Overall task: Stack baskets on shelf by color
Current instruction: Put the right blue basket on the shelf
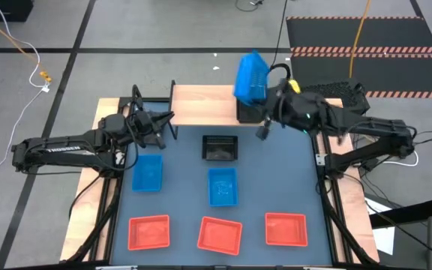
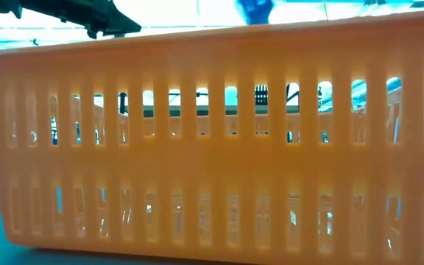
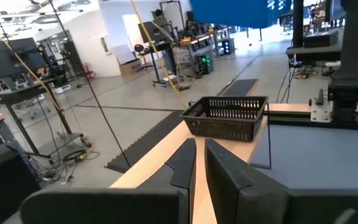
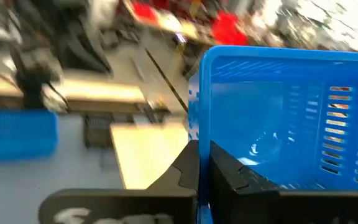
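Note:
I should keep carrying the blue basket with my right gripper to the wooden shelf, which is open beside the black basket [image 1: 247,114], until the blue basket sits flat on the wood.
My right gripper [image 1: 264,96] holds one blue basket [image 1: 250,76] in the air, above the right end of the wooden shelf [image 1: 201,105]. A black basket [image 1: 249,112] sits on that end of the shelf, below the blue one; the left wrist view also shows this black basket [image 3: 225,117]. My left gripper [image 1: 163,122] is slightly open and touches nothing, hovering by the shelf's left end. On the table lie another black basket [image 1: 220,148], two blue baskets [image 1: 148,172] [image 1: 223,186] and three red ones [image 1: 149,232] [image 1: 220,234] [image 1: 286,229]. My right gripper [image 4: 204,165] is shut on the blue basket's side wall at its rim [image 4: 197,132], one finger inside the basket and one outside. The basket is lifted clear and tipped on edge, so its open side faces sideways rather than up.
The slotted wall of a red basket [image 2: 212,147] fills the low view and hides nearly everything behind it. The shelf stands along the table's far edge, its middle and left part bare. Bare blue table top [image 1: 283,172] lies on the right, between the shelf and the red row.

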